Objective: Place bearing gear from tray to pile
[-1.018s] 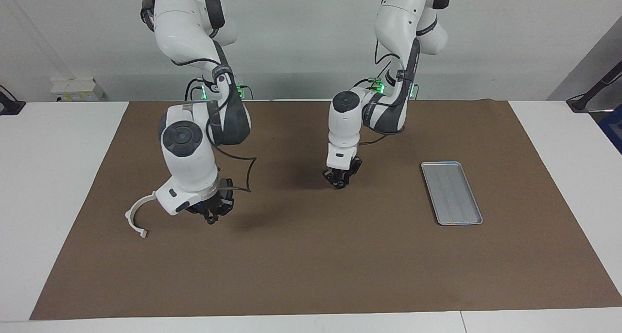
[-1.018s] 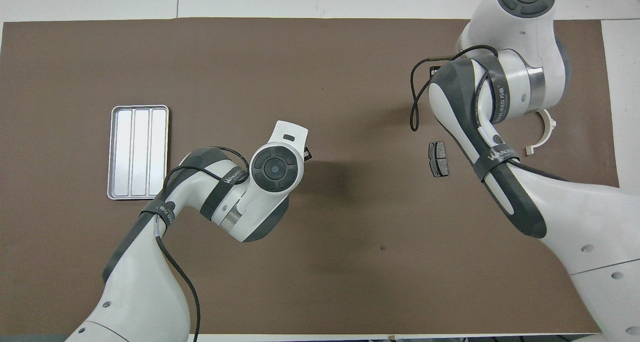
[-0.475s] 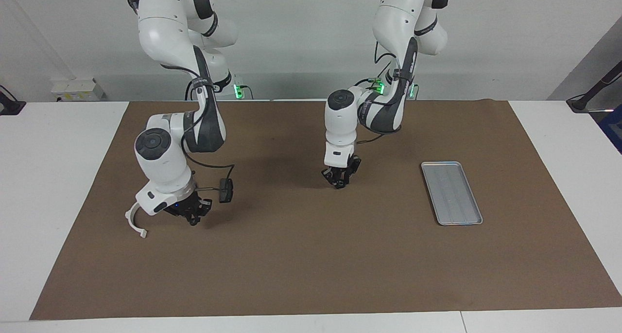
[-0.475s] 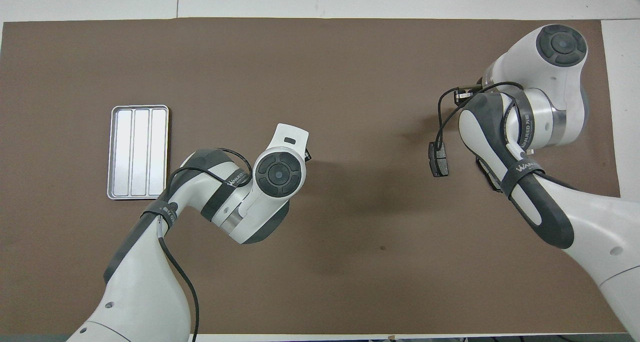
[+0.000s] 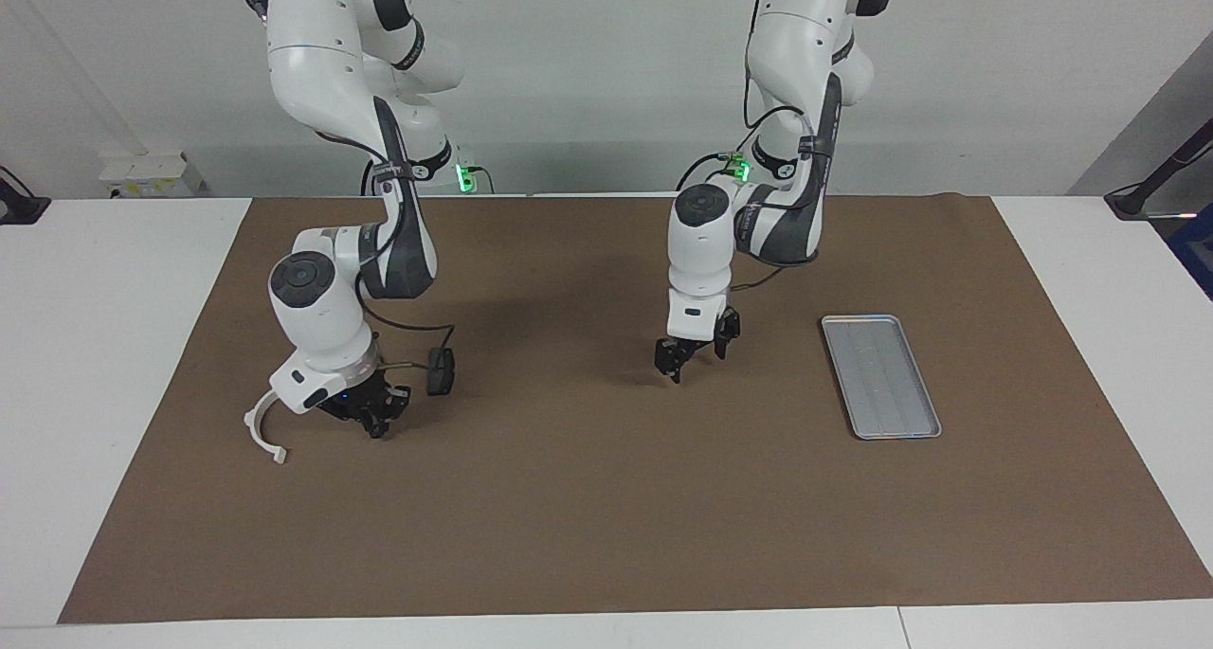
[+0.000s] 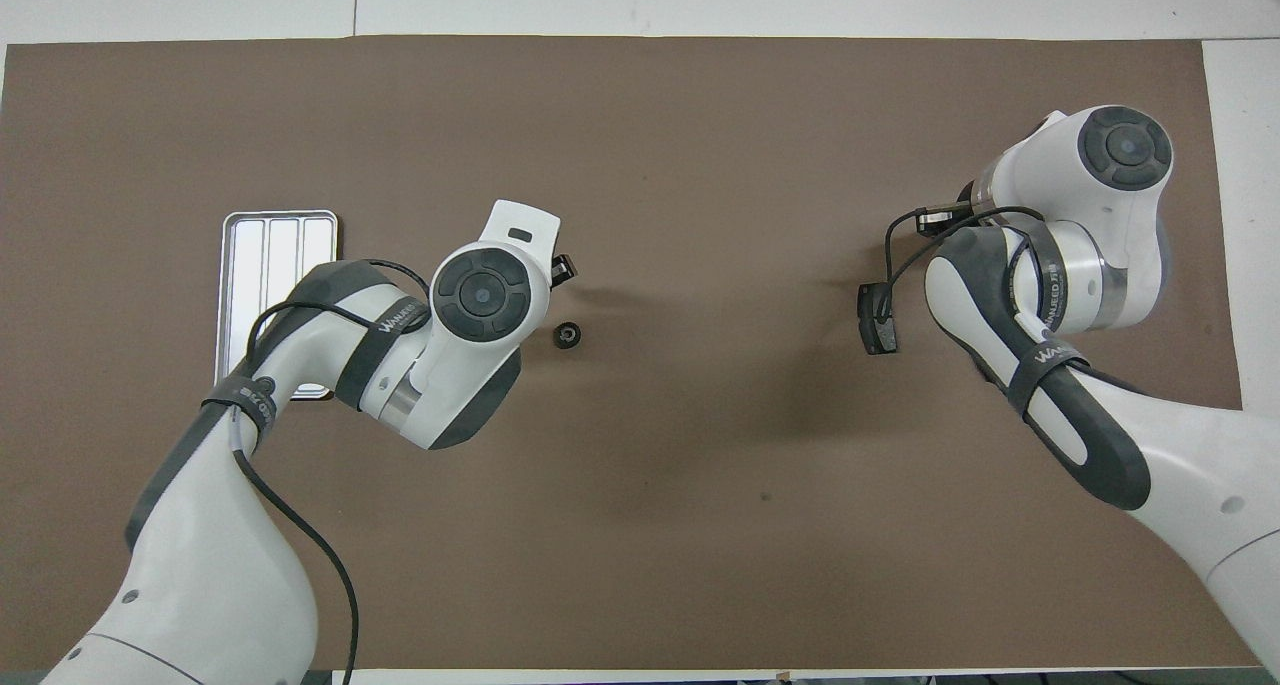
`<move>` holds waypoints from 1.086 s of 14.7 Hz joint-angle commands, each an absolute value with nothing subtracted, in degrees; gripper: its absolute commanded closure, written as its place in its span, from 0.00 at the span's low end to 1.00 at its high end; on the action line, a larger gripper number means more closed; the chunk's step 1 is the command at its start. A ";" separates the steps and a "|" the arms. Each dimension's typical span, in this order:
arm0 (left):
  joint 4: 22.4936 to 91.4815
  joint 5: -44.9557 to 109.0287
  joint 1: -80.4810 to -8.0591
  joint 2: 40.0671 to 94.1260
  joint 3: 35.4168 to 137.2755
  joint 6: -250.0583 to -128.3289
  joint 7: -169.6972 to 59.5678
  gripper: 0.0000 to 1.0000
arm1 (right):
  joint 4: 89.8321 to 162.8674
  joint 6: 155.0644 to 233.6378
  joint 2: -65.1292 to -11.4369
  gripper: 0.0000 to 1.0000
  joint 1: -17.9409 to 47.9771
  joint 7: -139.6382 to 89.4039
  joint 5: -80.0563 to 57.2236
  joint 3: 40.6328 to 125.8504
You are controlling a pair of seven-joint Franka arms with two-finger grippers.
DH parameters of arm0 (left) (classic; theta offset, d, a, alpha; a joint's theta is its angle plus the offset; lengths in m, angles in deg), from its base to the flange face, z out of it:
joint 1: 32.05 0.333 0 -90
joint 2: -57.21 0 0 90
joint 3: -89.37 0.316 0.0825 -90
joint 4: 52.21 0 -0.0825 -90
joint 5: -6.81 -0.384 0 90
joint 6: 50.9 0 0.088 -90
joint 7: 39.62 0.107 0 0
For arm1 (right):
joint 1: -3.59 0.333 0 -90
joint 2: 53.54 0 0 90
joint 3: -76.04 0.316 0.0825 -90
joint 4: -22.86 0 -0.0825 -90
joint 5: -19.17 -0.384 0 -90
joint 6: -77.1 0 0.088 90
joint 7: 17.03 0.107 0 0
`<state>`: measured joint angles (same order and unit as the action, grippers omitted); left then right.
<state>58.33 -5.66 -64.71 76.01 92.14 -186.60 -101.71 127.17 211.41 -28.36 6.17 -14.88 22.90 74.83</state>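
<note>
I should first move my left gripper back, because the bearing gear lies in the middle of the mat beside it, short of the pile. Then my right gripper should take the gear (image 6: 567,335).
The small black bearing gear (image 6: 567,336) lies on the brown mat near mid-table, apart from tray and pile. My left gripper (image 5: 699,348) hangs open and empty just above the mat beside the gear, on the tray's side. The silver tray (image 5: 881,374) holds nothing; in the overhead view the tray (image 6: 270,250) is partly covered by my left arm. The pile's white half-ring bracket (image 5: 261,431) and one dark plate (image 5: 439,369) lie toward the right arm's end. My right gripper (image 5: 374,420) is low over the mat between the bracket and the plate.
The brown mat (image 5: 606,535) covers most of the white table. A black cable loops from my right wrist down beside the dark plate (image 6: 877,323). The bracket is hidden under my right arm in the overhead view.
My left gripper has opened and moved toward the tray, and the gear now shows on the mat. My right arm swung toward its end of the table and came down toward the mat.
</note>
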 commanded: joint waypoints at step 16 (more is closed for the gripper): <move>60.03 3.10 -45.77 68.99 91.13 -178.44 -47.38 0.00 | 128.51 215.89 -27.60 0.00 2.18 -21.96 20.32 75.95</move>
<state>58.01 0.54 -48.06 71.68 91.90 -180.50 -53.68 127.96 214.87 -26.97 2.40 -20.82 21.66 75.29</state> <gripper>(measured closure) 0.000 0.379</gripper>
